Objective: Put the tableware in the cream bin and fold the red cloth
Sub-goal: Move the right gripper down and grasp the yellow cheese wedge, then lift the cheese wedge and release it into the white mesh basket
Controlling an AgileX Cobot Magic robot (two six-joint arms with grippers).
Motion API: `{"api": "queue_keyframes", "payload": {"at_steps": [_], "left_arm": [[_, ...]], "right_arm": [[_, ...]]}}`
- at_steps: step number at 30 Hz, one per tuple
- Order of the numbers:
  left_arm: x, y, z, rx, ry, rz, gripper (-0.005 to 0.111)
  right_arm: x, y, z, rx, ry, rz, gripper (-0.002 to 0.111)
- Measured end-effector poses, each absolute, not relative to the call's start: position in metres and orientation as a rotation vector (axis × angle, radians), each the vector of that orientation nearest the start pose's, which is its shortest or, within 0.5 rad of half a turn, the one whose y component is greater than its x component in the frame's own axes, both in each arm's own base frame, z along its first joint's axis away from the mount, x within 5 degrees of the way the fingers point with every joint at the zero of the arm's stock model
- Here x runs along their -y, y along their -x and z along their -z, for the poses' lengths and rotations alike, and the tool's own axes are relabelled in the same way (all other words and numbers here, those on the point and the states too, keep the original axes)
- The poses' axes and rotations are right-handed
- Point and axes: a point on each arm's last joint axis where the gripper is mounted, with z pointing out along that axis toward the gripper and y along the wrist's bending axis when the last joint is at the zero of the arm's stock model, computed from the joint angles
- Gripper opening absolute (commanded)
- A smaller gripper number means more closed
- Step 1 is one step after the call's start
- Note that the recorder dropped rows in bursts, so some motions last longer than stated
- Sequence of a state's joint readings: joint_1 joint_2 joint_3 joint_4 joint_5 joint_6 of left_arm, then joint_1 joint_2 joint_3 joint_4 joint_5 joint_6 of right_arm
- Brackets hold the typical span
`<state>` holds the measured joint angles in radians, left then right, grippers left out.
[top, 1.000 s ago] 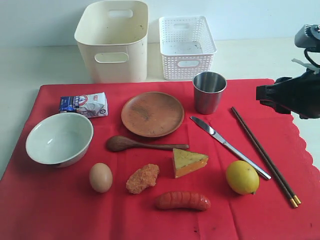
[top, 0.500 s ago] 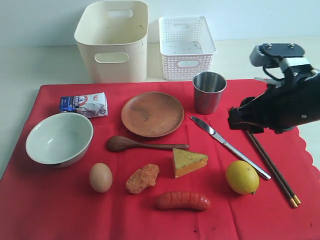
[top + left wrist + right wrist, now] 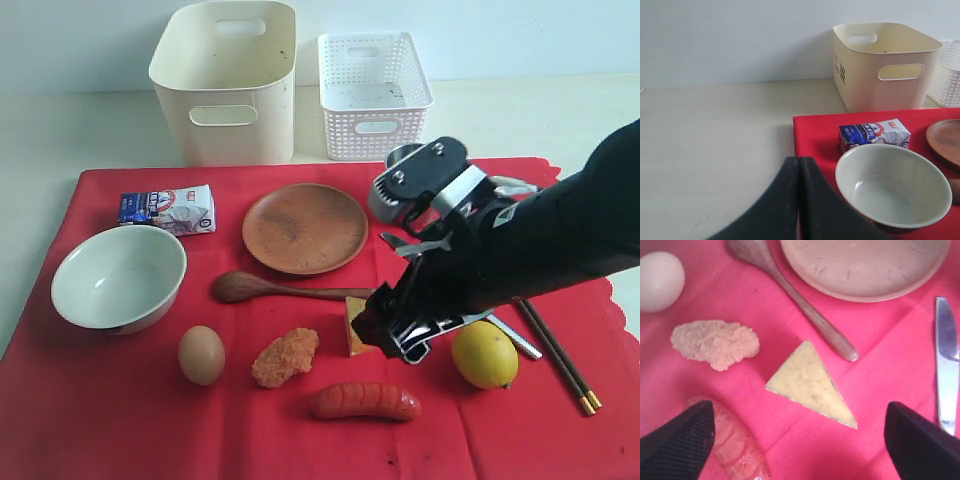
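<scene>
I keep going down until my right gripper's open fingers close on the wedge point(image 3: 810, 386), because the cheese wedge is clear of the wooden spoon point(image 3: 837, 340) and centred for them.
The red cloth point(image 3: 100, 420) lies flat under everything. On it are the pale bowl point(image 3: 118, 277), wooden plate point(image 3: 305, 228), wooden spoon point(image 3: 270, 290) and chopsticks point(image 3: 565, 375). The steel cup point(image 3: 402, 153) is mostly hidden behind my right arm. The knife point(image 3: 946, 365) shows in the right wrist view. The cream bin point(image 3: 225, 80) stands behind the cloth. My right gripper point(image 3: 799, 415) hangs open and empty over a cheese wedge point(image 3: 812, 385). My left gripper point(image 3: 799, 160) is shut and empty, short of the cloth, out of the fixed camera's view.
A white lattice basket point(image 3: 372, 92) stands right of the bin. Food lies on the cloth: a packet point(image 3: 168, 210), an egg point(image 3: 201, 354), a fried piece point(image 3: 285, 356), a sausage point(image 3: 365, 401) and a lemon point(image 3: 484, 354).
My right arm has swung in from the right edge to the middle of the cloth and dropped low over the cheese. Its jaws have opened wider.
</scene>
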<state>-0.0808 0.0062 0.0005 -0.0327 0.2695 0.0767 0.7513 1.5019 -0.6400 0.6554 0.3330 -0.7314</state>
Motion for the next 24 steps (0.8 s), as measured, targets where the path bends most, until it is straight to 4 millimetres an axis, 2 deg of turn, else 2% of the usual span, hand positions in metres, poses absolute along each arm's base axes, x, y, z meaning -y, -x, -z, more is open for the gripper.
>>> {"api": "queue_keyframes", "payload": {"at_steps": [3, 11, 14, 16, 24], "left_arm": [[0.005, -0.055, -0.188, -1.756, -0.117, 0.034, 0.001], [0.005, -0.055, -0.188, -1.756, -0.117, 0.034, 0.001], [0.005, -0.055, -0.188, -1.756, -0.117, 0.034, 0.001], [0.005, -0.055, -0.188, -1.756, -0.117, 0.034, 0.001], [0.005, -0.055, -0.188, -1.756, -0.117, 0.034, 0.001]], "right_arm": [[-0.197, -0.177, -0.159, -2.355, 1.25, -0.436, 0.091], [-0.206, -0.192, -0.129, -2.376, 1.29, -0.349, 0.091], [-0.212, -0.198, -0.118, -2.393, 1.315, -0.336, 0.087], [-0.215, -0.201, -0.111, -2.398, 1.339, -0.327, 0.078], [-0.218, -0.204, -0.105, -2.389, 1.376, -0.315, 0.02]]}}
